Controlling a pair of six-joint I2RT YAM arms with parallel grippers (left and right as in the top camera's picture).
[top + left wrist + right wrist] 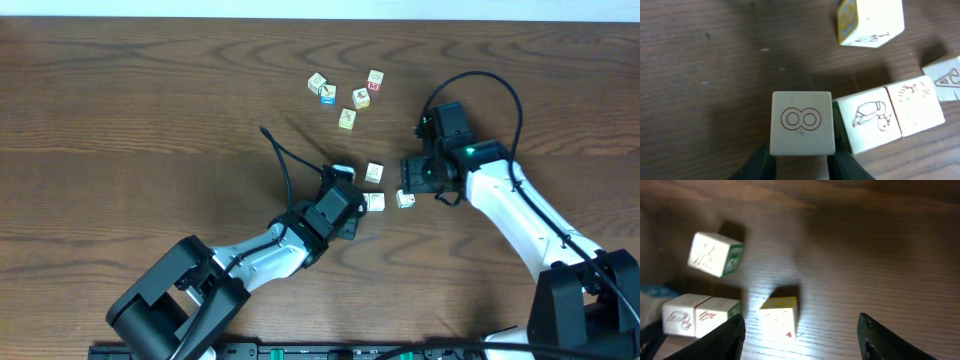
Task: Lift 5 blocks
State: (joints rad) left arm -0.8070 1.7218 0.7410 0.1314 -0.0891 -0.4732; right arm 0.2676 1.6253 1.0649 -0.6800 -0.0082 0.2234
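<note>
My left gripper is crowding the block with a green side. It should let go of the double-ring block (802,123) and move away before my right gripper comes in.
My left gripper (342,180) (802,162) is shut on a cream block (802,122) with a red double-ring print, gripped by its two sides. Just right of it lie two blocks side by side (867,122) (915,107), with another (947,80) beyond and one (870,22) farther off. My right gripper (412,185) (800,337) stands open, low over the table. A block with a yellow face (779,317) (405,199) lies between its fingers, touching neither. To its left are the paired blocks (695,314) and a block with a green side (715,254) (374,172).
A cluster of cubes lies at the table's far middle: a blue-faced one (328,95), one with a red face (375,80), and cream ones (318,82) (347,119). A black cable (285,165) trails from my left arm. Both arms reach near the table's middle, with a gap between them.
</note>
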